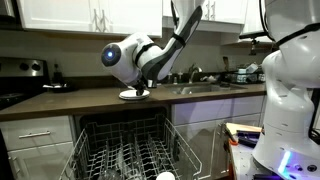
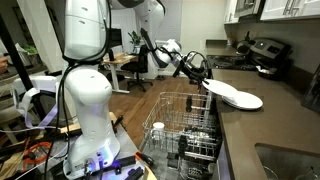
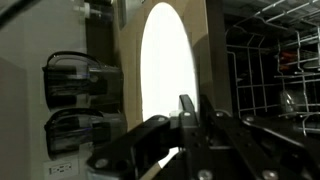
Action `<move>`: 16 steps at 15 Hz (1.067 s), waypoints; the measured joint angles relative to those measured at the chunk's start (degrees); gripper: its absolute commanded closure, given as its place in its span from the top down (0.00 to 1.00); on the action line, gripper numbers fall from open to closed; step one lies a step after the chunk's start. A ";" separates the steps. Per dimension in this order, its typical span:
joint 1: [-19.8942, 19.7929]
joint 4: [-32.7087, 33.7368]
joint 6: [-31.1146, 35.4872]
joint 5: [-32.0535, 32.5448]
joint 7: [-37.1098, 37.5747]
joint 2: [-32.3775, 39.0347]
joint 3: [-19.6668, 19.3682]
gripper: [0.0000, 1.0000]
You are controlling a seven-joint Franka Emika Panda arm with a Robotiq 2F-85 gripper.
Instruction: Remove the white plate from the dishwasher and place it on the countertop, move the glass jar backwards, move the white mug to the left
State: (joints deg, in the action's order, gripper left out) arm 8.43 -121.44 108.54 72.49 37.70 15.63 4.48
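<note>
The held white plate (image 2: pixel 216 87) is clear of the rack and extends over the flat plate on the countertop (image 2: pixel 246 101), so the robot's gripper should keep moving it down until the two plates stack, then let go.
The white plate (image 1: pixel 131 95) (image 2: pixel 237 96) lies nearly flat, low over the dark countertop (image 1: pixel 80 101) (image 2: pixel 262 128); I cannot tell whether it touches. My gripper (image 1: pixel 144 88) (image 2: pixel 202 79) (image 3: pixel 186 112) is shut on the plate's rim. In the wrist view the plate (image 3: pixel 165 60) is a bright oval beyond the fingers. Below the counter the dishwasher stands open with its wire rack (image 1: pixel 125 150) (image 2: pixel 186 130) pulled out. A small white thing (image 1: pixel 165 177) sits at the rack's front; I cannot tell if it is the white mug. The glass jar cannot be made out for certain.
A sink (image 1: pixel 205 88) (image 2: pixel 292 160) is set in the countertop beside the plate. A stove (image 1: pixel 20 72) stands at one end, and a dark appliance (image 2: pixel 266 52) at the back. The white robot base (image 1: pixel 290 95) (image 2: pixel 88 155) stands by the dishwasher.
</note>
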 measured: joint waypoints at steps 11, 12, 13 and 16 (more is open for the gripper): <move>-3.23 5.15 7.45 8.02 -1.63 5.11 -2.76 0.03; -3.72 5.89 8.41 8.52 -1.82 5.83 -3.01 0.03; -4.22 6.64 9.42 8.93 -2.09 6.51 -3.26 0.03; -5.57 9.10 12.18 9.31 -3.57 8.60 -4.01 0.03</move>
State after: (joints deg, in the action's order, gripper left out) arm 2.86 -112.34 120.72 81.80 34.13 24.24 0.47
